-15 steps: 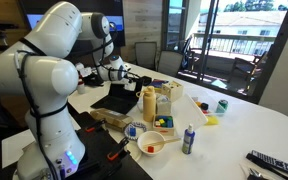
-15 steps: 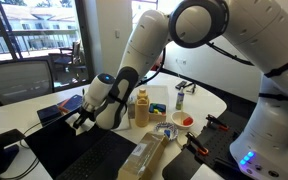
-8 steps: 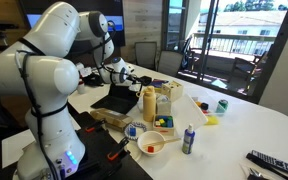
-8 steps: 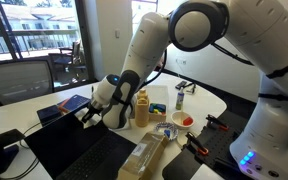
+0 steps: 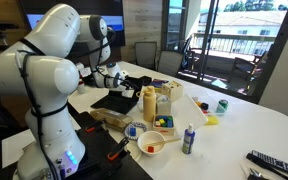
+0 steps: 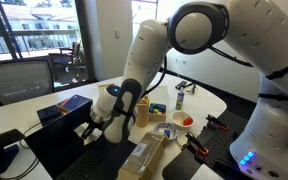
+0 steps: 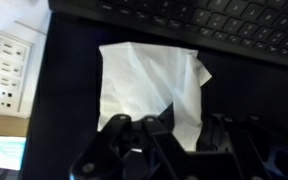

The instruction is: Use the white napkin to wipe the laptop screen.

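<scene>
The white napkin sits at the keyboard end of the laptop screen (image 7: 152, 36), so my gripper needs to wipe it back across the dark panel (image 7: 70, 125), away from the keys.
The white napkin (image 7: 149, 85) hangs from my gripper over a dark, blank laptop panel (image 7: 74, 130), just below the keyboard (image 7: 204, 20) in the wrist view. I cannot tell if this panel is the laptop screen. My gripper (image 7: 189, 135) is at the napkin's lower edge, and the napkin's bottom part runs in between the fingers. The gripper looks shut on it and holds it in front of the panel. In both exterior views the gripper (image 5: 119, 78) (image 6: 92, 128) hangs low over the flat black laptop (image 5: 114, 100) (image 6: 64, 155). The napkin shows under the gripper in the second.
A white power strip (image 7: 12, 70) lies beside the laptop. A yellow bottle (image 5: 149, 103) (image 6: 141, 108), a white bowl with red contents (image 5: 151, 145), a small blue bottle (image 5: 188, 138) and a green can (image 5: 221, 105) stand nearby. A blue box (image 6: 72, 103) sits behind the laptop.
The arm has swung and lowered over the laptop. The gripper now sits closer to the dark panel than one second ago.
</scene>
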